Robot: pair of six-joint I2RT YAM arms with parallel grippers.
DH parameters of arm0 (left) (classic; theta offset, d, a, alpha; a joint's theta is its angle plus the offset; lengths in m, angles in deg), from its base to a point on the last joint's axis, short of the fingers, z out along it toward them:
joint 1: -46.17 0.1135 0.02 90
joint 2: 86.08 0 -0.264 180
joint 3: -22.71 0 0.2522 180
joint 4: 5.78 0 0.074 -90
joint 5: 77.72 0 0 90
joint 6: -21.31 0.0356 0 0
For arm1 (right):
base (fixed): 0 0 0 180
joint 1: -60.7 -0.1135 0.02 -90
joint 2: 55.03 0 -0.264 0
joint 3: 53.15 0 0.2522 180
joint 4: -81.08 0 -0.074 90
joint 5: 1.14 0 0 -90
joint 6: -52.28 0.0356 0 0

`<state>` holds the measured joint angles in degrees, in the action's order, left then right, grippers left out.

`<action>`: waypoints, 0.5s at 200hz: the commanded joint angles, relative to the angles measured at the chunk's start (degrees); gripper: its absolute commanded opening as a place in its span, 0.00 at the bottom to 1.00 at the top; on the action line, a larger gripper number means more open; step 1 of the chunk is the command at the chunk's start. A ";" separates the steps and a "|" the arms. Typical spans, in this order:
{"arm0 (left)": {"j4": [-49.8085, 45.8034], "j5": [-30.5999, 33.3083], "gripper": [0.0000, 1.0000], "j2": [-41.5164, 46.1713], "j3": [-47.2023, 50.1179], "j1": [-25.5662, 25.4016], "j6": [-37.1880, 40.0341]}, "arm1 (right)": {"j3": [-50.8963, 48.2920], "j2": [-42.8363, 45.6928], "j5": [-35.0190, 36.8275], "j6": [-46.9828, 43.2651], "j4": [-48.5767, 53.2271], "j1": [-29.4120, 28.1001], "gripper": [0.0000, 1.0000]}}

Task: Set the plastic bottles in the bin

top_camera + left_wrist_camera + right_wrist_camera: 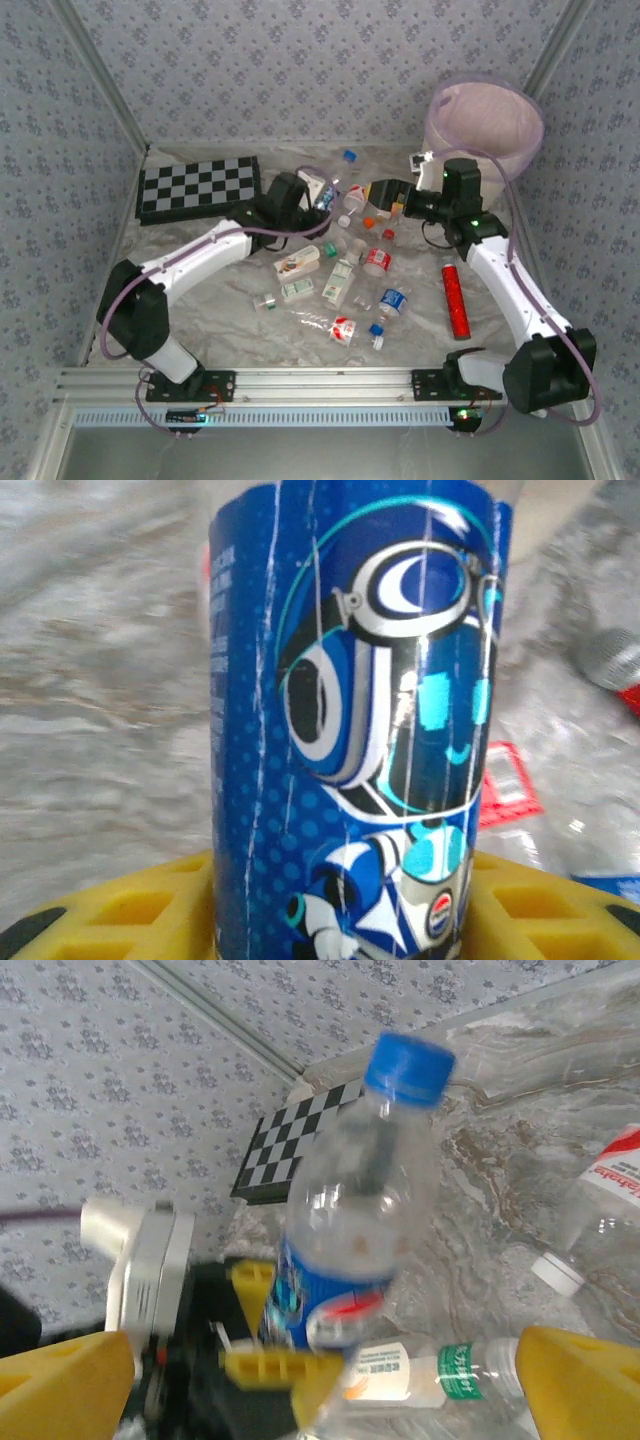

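The bin [485,125] is a long way from my left gripper, so next my right gripper grabs the bottle by the clear part [355,1190] above its blue label and puts it in the bin.
My left gripper [318,194] is shut on a clear bottle with a blue label [350,730] and a blue cap. Its yellow fingers [130,910] press the label from both sides. In the right wrist view that bottle [350,1220] stands tilted in the left gripper's fingers [275,1365]. My right gripper [385,192] is open just right of it, with nothing between its fingers [75,1370]. Several more plastic bottles [377,261] lie scattered mid-table, one with a green band [440,1375]. The bin [520,150], cream with a pink liner, stands at the far right corner.
A slim red cylinder [457,300] lies beside the right arm. A checkerboard [198,187] lies at the far left. Patterned walls close in the table on three sides. Caps [350,156] sit on the necks of the bottles.
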<state>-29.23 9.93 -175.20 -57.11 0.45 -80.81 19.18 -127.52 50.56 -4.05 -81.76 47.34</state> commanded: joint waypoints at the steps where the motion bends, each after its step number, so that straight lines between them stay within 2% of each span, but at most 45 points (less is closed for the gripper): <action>1: 8.13 -1.68 0.47 1.32 2.49 -2.50 -1.94 | -0.39 -1.07 0.76 2.79 -6.49 -1.51 1.00; 15: 9.07 -1.81 0.47 1.13 2.37 -3.58 -1.69 | 0.66 -2.32 2.30 2.80 -3.70 -1.93 1.00; 35: 8.68 -1.38 0.48 0.99 1.38 -4.19 -1.65 | 2.38 -3.51 7.59 -2.85 3.38 -2.88 1.00; 73: 10.05 -0.86 0.49 0.22 1.20 -4.28 -2.12 | 1.84 -4.42 9.13 -2.43 3.87 -3.00 1.00; 100: 9.03 -1.41 0.51 -0.50 0.22 -4.39 -1.71 | 0.52 -4.76 6.44 -0.57 0.99 -2.29 0.89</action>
<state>-22.19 9.25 -175.26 -54.14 -3.46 -82.29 19.79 -132.02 57.84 -5.28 -79.53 44.69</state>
